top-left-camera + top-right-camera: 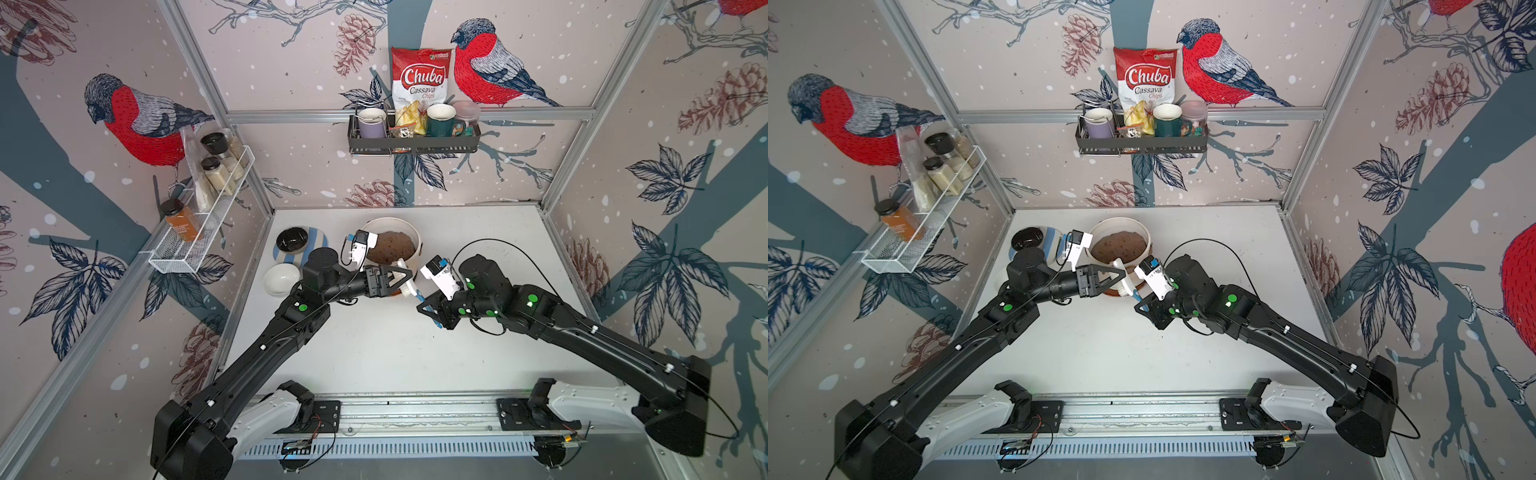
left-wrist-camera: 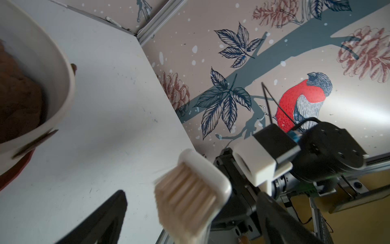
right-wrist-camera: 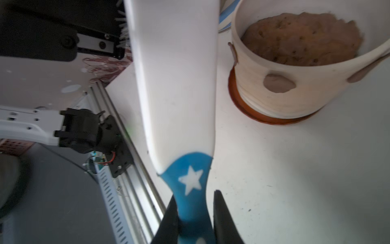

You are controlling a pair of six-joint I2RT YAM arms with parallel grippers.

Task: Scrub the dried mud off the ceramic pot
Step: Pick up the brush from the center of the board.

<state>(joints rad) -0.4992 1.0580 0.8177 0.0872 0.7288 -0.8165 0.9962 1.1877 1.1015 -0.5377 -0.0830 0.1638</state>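
Note:
The bristles (image 2: 184, 199) point at my left gripper instead of the ceramic pot, so my left gripper should hold the white head (image 1: 409, 284) while my right gripper takes a new grip on the blue handle.
The ceramic pot (image 1: 410, 233) (image 1: 1100, 229) (image 3: 316, 93) is cream, ribbed and full of brown soil. It stands on a brown saucer (image 3: 239, 106) at the middle back of the table. Dried mud (image 3: 279, 83) sticks to its wall as flat brown patches, and another patch (image 2: 35, 143) shows blurred below the rim. A brush (image 3: 175, 84) with a white head (image 2: 190, 190) and a blue starred handle hangs just in front of the pot. My right gripper (image 1: 428, 309) (image 3: 195, 196) is shut on the blue handle. My left gripper (image 1: 405, 284) (image 2: 192, 202) is open, its jaws standing wide on either side of the bristle head without touching it.
A black bowl (image 1: 292, 240) sits on a striped plate (image 1: 320, 245) left of the pot, with a small white bowl (image 1: 281, 279) in front of them beside my left arm. Wire racks hang on the left wall (image 1: 208, 216) and back wall (image 1: 411, 143).

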